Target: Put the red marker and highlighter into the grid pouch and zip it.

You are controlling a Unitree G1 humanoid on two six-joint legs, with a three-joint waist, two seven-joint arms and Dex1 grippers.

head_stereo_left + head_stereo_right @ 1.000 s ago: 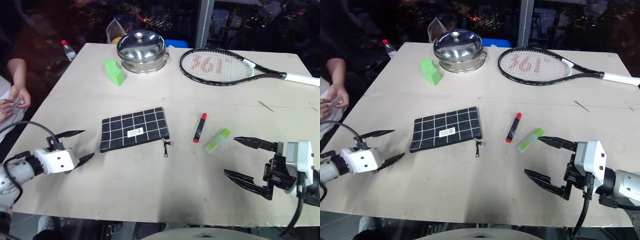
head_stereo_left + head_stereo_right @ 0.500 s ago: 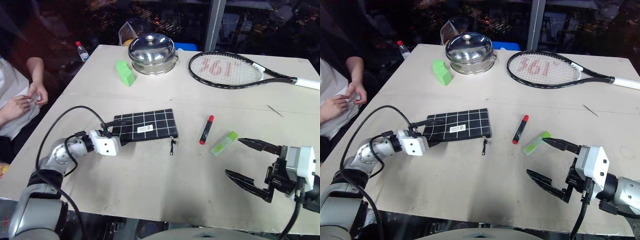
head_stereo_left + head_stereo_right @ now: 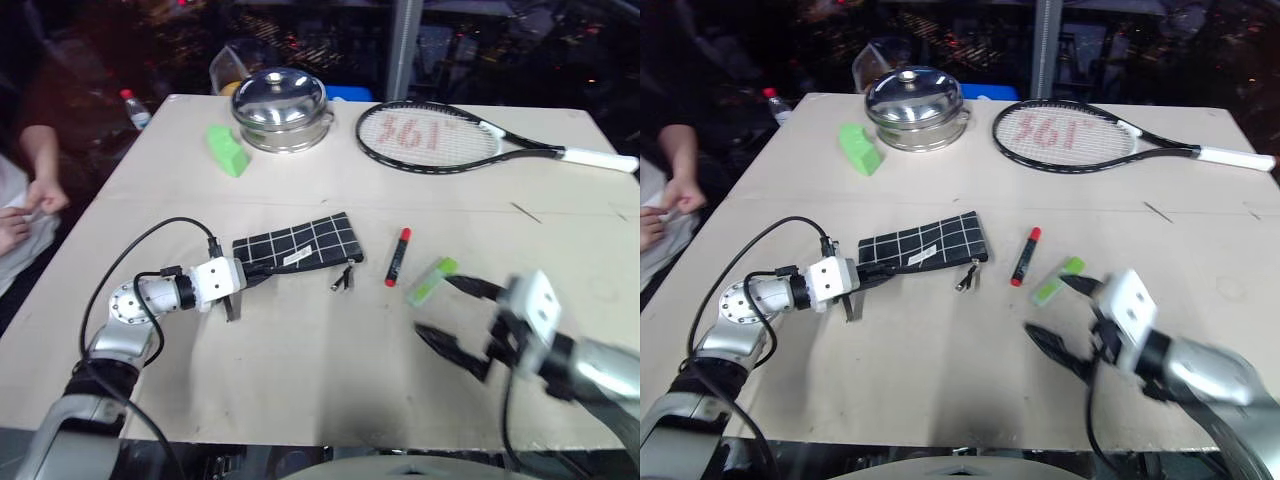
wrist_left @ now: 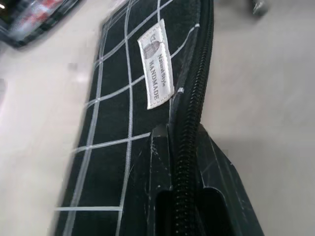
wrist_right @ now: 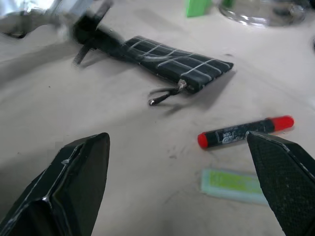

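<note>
My right gripper should pull the zipper pull (image 3: 343, 278) toward my left gripper before the red marker can go in, because the grid pouch's zipper (image 4: 197, 88) is closed.
The grid pouch (image 3: 305, 245) is held tilted at mid-table, black with white lines and a white label (image 4: 156, 71). Its zipper pull (image 3: 342, 281) trails off its right end. My left gripper (image 3: 245, 272) is shut on the pouch's left end, its fingers (image 4: 165, 196) clamped at the zipper edge. To the right of the pouch lies the red marker (image 3: 397, 257), and just beyond it the light-green highlighter (image 3: 431, 281). My right gripper (image 3: 432, 305) is open, close in front of the highlighter (image 5: 229, 181) and the marker (image 5: 246, 132), with nothing between its fingers.
At the back of the table stand a lidded steel pot (image 3: 278, 108), a bright green wedge block (image 3: 228, 150) and a tennis racket (image 3: 440, 135). A small bottle (image 3: 132, 105) sits at the back left corner. A person's hands (image 3: 20, 210) are at the left edge.
My left gripper reached the pouch's left end and shut on it; the pouch now lies more slanted. My right gripper, still open, moved up close to the highlighter. The camera shifted.
</note>
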